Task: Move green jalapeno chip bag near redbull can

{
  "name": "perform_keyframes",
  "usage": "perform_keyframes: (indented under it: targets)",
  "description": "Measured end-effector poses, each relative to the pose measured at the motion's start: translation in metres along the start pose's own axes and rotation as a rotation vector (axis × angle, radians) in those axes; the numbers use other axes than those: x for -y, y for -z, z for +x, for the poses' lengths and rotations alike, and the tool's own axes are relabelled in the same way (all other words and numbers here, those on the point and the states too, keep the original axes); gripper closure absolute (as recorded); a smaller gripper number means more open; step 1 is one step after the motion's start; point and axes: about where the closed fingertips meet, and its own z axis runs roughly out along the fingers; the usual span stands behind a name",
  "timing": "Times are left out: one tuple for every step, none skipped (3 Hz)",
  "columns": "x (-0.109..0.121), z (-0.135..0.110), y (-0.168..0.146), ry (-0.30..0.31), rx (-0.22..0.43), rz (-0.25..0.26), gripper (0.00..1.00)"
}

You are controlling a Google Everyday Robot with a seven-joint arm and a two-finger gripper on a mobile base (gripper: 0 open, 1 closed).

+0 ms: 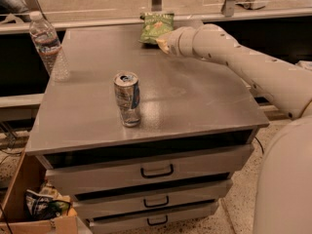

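Note:
The robot's gripper gets to only the green jalapeno chip bag's lower corner (pixel 163 41), so it should open, shift farther along the bag's bottom edge (pixel 150 43) and close there before it lifts.
The green jalapeno chip bag (pixel 157 27) is at the far edge of the grey cabinet top (pixel 195 96), near its middle, its printed face towards the camera. My gripper (pixel 163 45) is at the end of the white arm that reaches in from the right, right at the bag's lower right corner. The arm's wrist hides most of the gripper. The redbull can (pixel 127 99) stands upright on the front left part of the top, well apart from the bag.
A clear plastic water bottle (pixel 48 45) stands at the left edge of the top. Below the top are three drawers with dark handles (pixel 157 171). An open cardboard box (pixel 34 208) with clutter sits on the floor at the lower left. Metal rails run behind the cabinet.

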Motion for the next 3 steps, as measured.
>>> perform_keyframes:
  targets:
    - [-0.007, -0.017, 0.007, 0.041, 0.021, -0.022, 0.84]
    - [-0.009, -0.036, 0.010, 0.096, 0.047, -0.051, 0.59]
    - [-0.006, -0.039, 0.005, 0.121, 0.045, -0.060, 0.38]
